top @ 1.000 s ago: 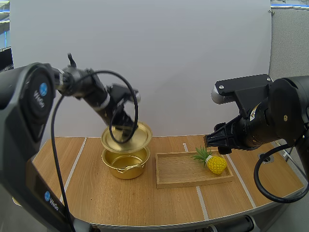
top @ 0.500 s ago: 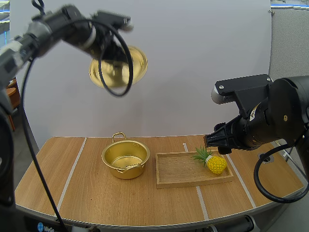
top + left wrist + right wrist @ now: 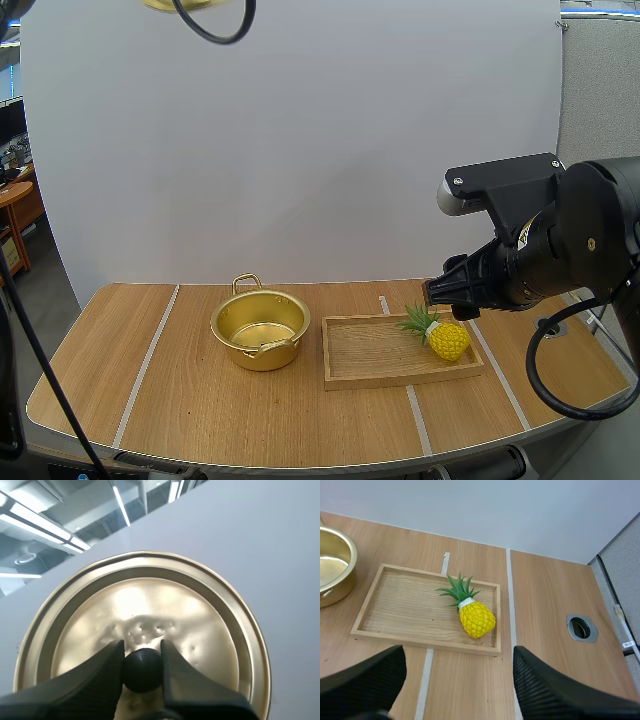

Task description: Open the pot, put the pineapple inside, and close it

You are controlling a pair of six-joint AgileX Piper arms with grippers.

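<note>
My gripper will lower the yellow pineapple [image 3: 447, 340], which, leaves included, is shorter than the gold pot's wide opening [image 3: 260, 320], so the pineapple should lie fully below the pot's rim.
The gold pot [image 3: 260, 327] stands open on the table, left of the wooden tray [image 3: 372, 352]. A yellow pineapple [image 3: 446, 339] with green leaves lies at the tray's right end. My left gripper [image 3: 142, 655] is shut on the black knob [image 3: 143, 669] of the gold lid [image 3: 145, 630], held high above the table; a sliver of the lid [image 3: 180, 5] shows at the high view's top edge. My right gripper [image 3: 457, 680] hovers open above the tray [image 3: 410, 611], with the pineapple [image 3: 476, 618] below and between its fingers and the pot [image 3: 332, 567] off to the side.
A round metal grommet [image 3: 581, 628] is set in the table beyond the tray's right end. White tape lines run across the wooden tabletop [image 3: 200, 400]. Bare table lies in front of the pot and the tray.
My left arm has lifted the lid off the pot and carried it up, almost out of the high view. The right arm, pot and pineapple have stayed put.
</note>
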